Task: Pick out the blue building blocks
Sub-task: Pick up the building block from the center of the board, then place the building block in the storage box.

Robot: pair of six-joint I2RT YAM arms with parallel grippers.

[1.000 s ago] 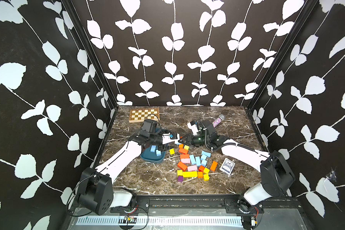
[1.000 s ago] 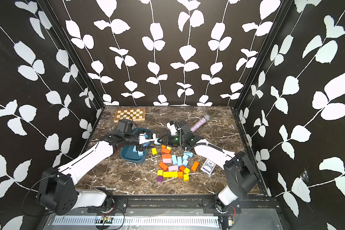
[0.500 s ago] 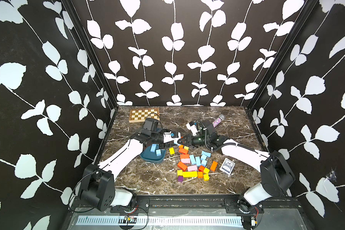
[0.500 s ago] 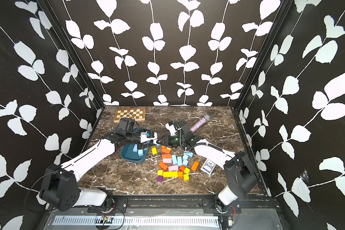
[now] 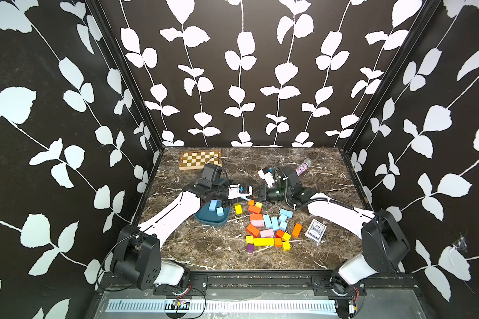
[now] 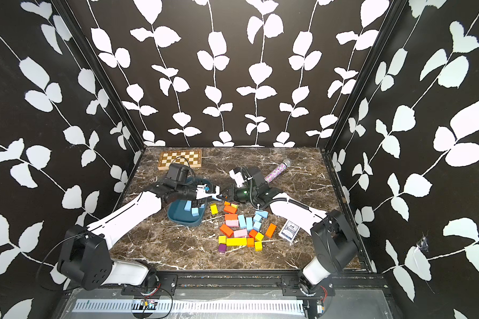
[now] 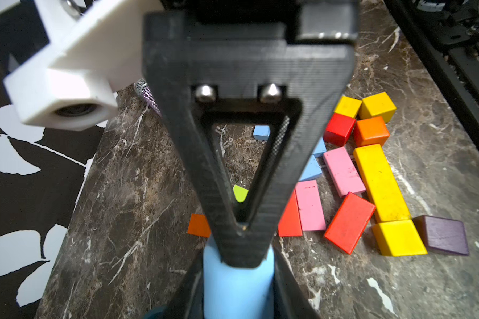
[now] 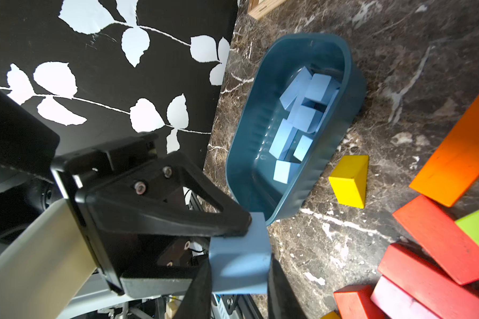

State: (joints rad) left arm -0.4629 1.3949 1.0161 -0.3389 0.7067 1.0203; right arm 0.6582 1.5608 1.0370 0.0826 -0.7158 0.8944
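Note:
My right gripper needs to open and move away first, since both my grippers are holding one blue block [image 8: 242,261]. My left gripper will then lower the block into the tray [image 8: 291,130].
Both grippers meet above the marble table, between the tray and the block pile, on one blue building block [image 7: 238,287] [image 8: 239,256]. My left gripper [image 7: 238,276] [image 5: 246,195] is shut on its sides. My right gripper [image 8: 239,265] [image 5: 256,196] is shut on the same block from the opposite end. Several blue blocks [image 8: 302,110] [image 5: 213,205] lie in the dark teal tray [image 5: 210,219] [image 8: 263,154] under my left wrist. More blue blocks [image 5: 274,223] [image 6: 249,223] lie among the coloured blocks on the table.
Orange, yellow, pink and purple blocks [image 5: 263,241] are scattered right of the tray, with a lone yellow one [image 5: 238,208] beside it. A card deck [image 5: 315,230] lies further right. A chessboard [image 5: 200,159] and a glitter microphone [image 5: 303,167] lie at the back.
My left gripper has reached toward the right gripper and its jaws have come together on the blue block. The right gripper has kept its grip and place.

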